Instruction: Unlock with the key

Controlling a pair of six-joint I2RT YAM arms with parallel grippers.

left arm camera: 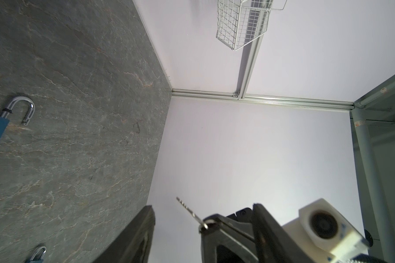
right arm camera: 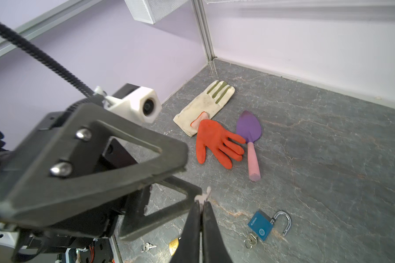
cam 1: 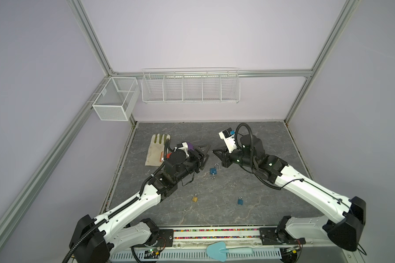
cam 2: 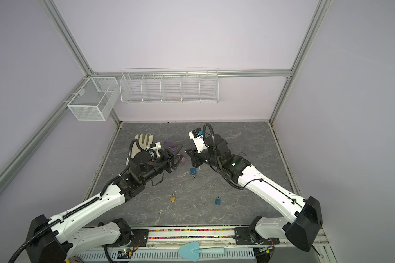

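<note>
My right gripper has the key's blade (left arm camera: 186, 206) slanting out from its fingers, so my left gripper should take the blade while my right gripper opens, turns and takes the key's head again.
My right gripper (right arm camera: 202, 203) is shut on a small silver key (right arm camera: 203, 196) whose blade sticks out past its tips (left arm camera: 187, 207). It hangs above the mid-table (cam 1: 214, 152), tip to tip with my left gripper (cam 1: 208, 152), which is open and holds nothing. In the left wrist view the key shows between the left gripper's fingers (left arm camera: 137, 232). A blue padlock (cam 1: 213, 170) (right arm camera: 260, 225) lies on the table below them, its shackle (right arm camera: 284, 222) swung open. A ringed key (right arm camera: 250, 239) sits in its bottom.
A brass padlock (cam 1: 194, 198) and a second blue padlock (cam 1: 240, 201) lie nearer the front, with loose keys (right arm camera: 146, 247) close by. A white glove (right arm camera: 205, 104), orange glove (right arm camera: 214, 141) and purple trowel (right arm camera: 249, 127) lie at the back left. Wire baskets (cam 1: 189, 86) hang on the wall.
</note>
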